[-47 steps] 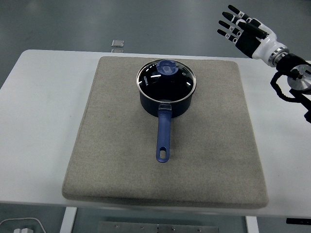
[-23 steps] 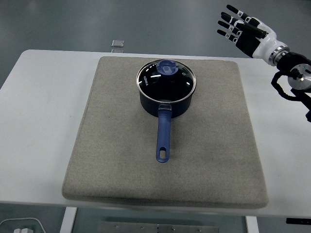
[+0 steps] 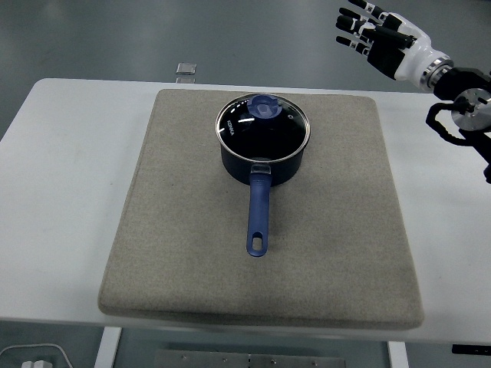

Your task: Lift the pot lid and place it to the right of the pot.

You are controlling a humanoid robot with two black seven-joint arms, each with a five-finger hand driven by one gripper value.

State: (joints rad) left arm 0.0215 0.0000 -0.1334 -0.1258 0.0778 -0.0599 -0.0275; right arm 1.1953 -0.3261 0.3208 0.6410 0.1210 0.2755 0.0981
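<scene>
I see only plain dark through the glass lid (image 3: pixel 263 139). So I should expect an empty pot (image 3: pixel 286 169) when I raise the lid by its blue knob.
A dark blue pot (image 3: pixel 261 157) stands on the far middle of a grey felt mat (image 3: pixel 176 230), its long blue handle (image 3: pixel 258 215) pointing toward the near edge. A glass lid (image 3: pixel 262 123) with a steel rim and a blue knob (image 3: pixel 265 106) sits closed on the pot. My right hand (image 3: pixel 376 34) hangs high at the top right, well above and to the right of the pot, fingers spread and holding nothing. The left arm does not show.
The mat lies on a white table (image 3: pixel 69 176). A small clear object (image 3: pixel 185 70) sits just past the table's far edge. Bare mat stretches to the right of the pot and toward the front.
My right hand has risen and shifted slightly left toward the top of the picture. The pot and lid have not moved.
</scene>
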